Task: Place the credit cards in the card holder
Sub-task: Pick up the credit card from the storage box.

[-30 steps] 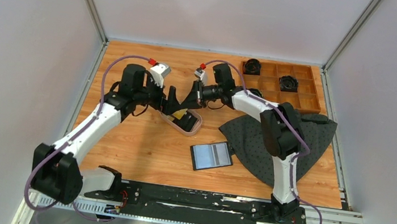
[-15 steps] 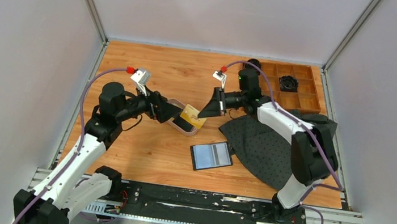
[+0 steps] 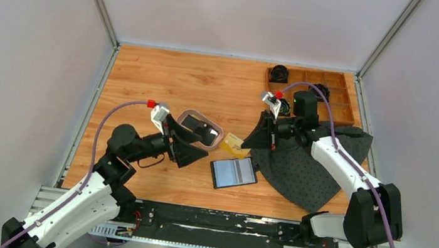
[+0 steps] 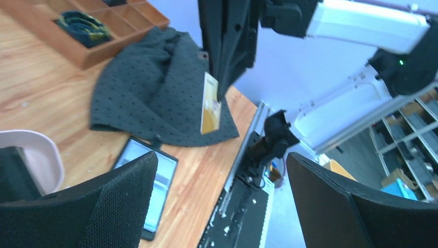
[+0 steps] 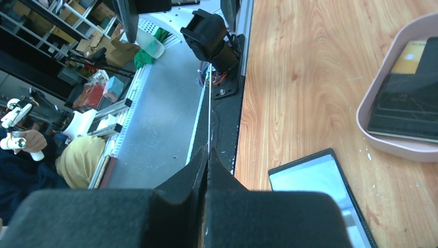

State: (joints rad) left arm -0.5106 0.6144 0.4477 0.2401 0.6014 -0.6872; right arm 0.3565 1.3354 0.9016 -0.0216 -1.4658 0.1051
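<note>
The gold credit card's loose end (image 4: 208, 122) is edge-on to the open fingers, so the robot's left gripper should go on toward the right gripper and close on that end (image 3: 227, 142).
My right gripper (image 3: 245, 144) is shut on a gold credit card (image 3: 233, 145), which hangs on edge above the table just beyond the card holder (image 3: 234, 172). The card holder lies open and flat, grey slots up. The left wrist view shows that card (image 4: 210, 106) pinched from above. The right wrist view shows only its thin edge (image 5: 209, 119) between the pads. More credit cards lie in the pink oval tray (image 3: 218, 138): a black one (image 5: 413, 103) over a gold one (image 5: 410, 57). My left gripper (image 3: 201, 148) is open and empty beside the tray.
A dark dotted cloth (image 3: 306, 166) lies under the right arm. A wooden compartment box (image 3: 339, 107) holding dark rolled-up cloths stands at the back right. The black base rail (image 3: 217, 222) runs along the near edge.
The right gripper has carried the gold card out of the tray, to the right and nearer, towards the card holder. The left arm has drawn back toward the near left, off the tray.
</note>
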